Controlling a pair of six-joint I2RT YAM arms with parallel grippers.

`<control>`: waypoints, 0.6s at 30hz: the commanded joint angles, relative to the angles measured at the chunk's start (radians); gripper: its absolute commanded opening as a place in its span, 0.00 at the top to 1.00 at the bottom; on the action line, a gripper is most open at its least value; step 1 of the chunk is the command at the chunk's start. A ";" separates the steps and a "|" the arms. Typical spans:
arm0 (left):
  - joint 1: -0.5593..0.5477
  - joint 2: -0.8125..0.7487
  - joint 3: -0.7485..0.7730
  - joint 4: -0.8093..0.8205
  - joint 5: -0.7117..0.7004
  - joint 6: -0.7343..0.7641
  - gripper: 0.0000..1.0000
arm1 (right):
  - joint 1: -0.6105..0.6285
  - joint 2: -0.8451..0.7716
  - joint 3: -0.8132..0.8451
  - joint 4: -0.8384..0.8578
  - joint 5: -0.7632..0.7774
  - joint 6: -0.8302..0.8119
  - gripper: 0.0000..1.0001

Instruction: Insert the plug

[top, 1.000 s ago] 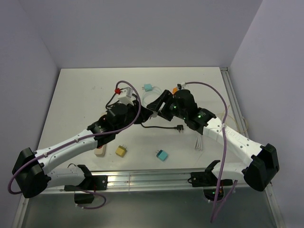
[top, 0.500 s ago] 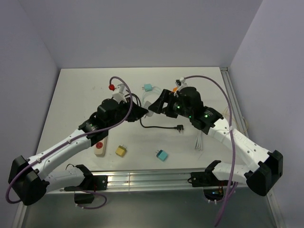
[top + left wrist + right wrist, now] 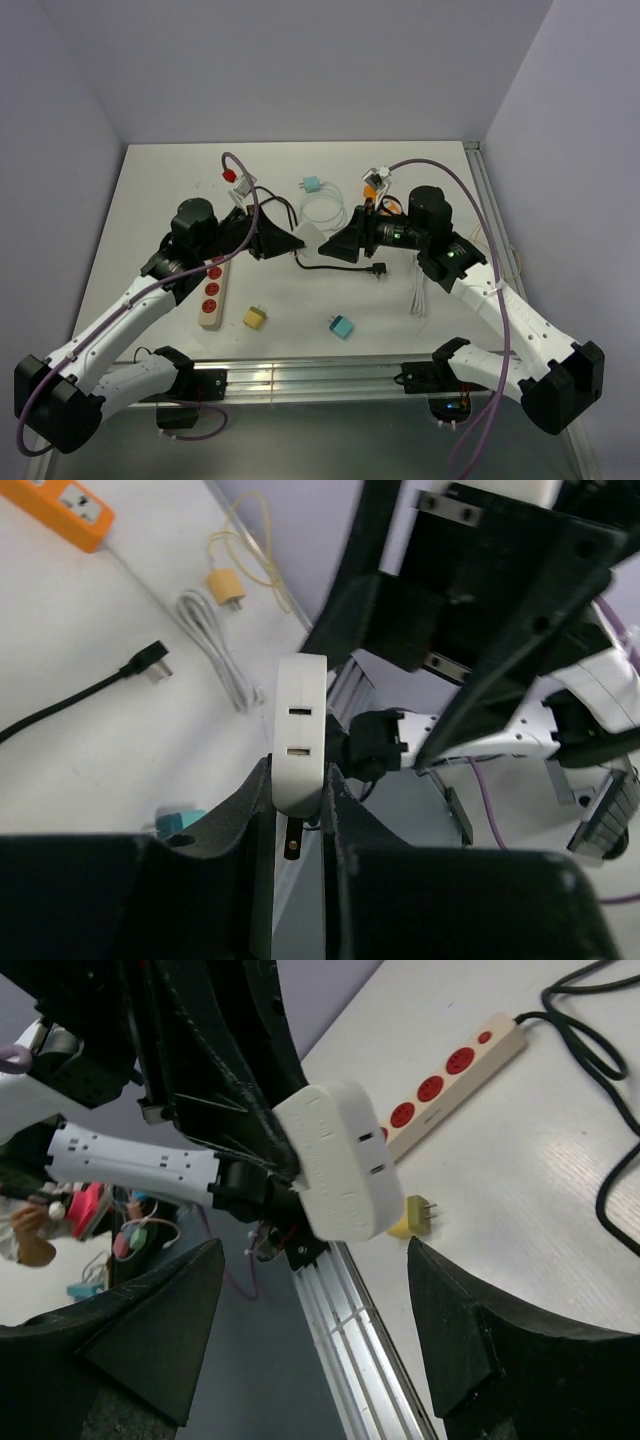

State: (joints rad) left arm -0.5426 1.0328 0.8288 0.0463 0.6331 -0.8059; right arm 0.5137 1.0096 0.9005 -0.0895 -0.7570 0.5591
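My right gripper should take the white adapter (image 3: 314, 240) by its loose end first, because the orange strip (image 3: 391, 206) is beyond my right gripper and far from my left gripper.
My left gripper (image 3: 285, 241) is shut on a white adapter block (image 3: 312, 234) and holds it above the middle of the table. In the left wrist view the adapter (image 3: 300, 730) sits between my fingers, two slots facing up and a dark prong below. My right gripper (image 3: 345, 241) faces it from the right, open and empty. In the right wrist view the adapter (image 3: 340, 1160) lies just beyond my spread fingers (image 3: 480, 1340). A black plug (image 3: 378, 268) on a black cable lies on the table below the grippers and also shows in the left wrist view (image 3: 150, 663).
A beige power strip with red sockets (image 3: 213, 290) lies at the left. A yellow plug (image 3: 256, 317) and a teal plug (image 3: 341, 327) lie near the front. A teal plug (image 3: 312, 185), a white cable coil (image 3: 320, 208) and an orange strip (image 3: 370, 188) are behind. A white cable (image 3: 420, 298) is at the right.
Both arms have swung outward, their elbows toward the front, uncovering the power strip. The grippers have drawn slightly apart. The white adapter stays in my left gripper.
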 commanded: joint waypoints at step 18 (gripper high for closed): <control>0.001 -0.034 0.026 0.083 0.131 -0.007 0.49 | 0.037 0.092 0.017 0.208 -0.214 0.016 1.00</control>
State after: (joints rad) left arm -0.5327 1.0035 0.8089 0.1440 0.8040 -0.8356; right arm 0.5373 1.1103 0.9020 0.0704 -0.9680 0.5716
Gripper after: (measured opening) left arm 0.389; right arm 0.210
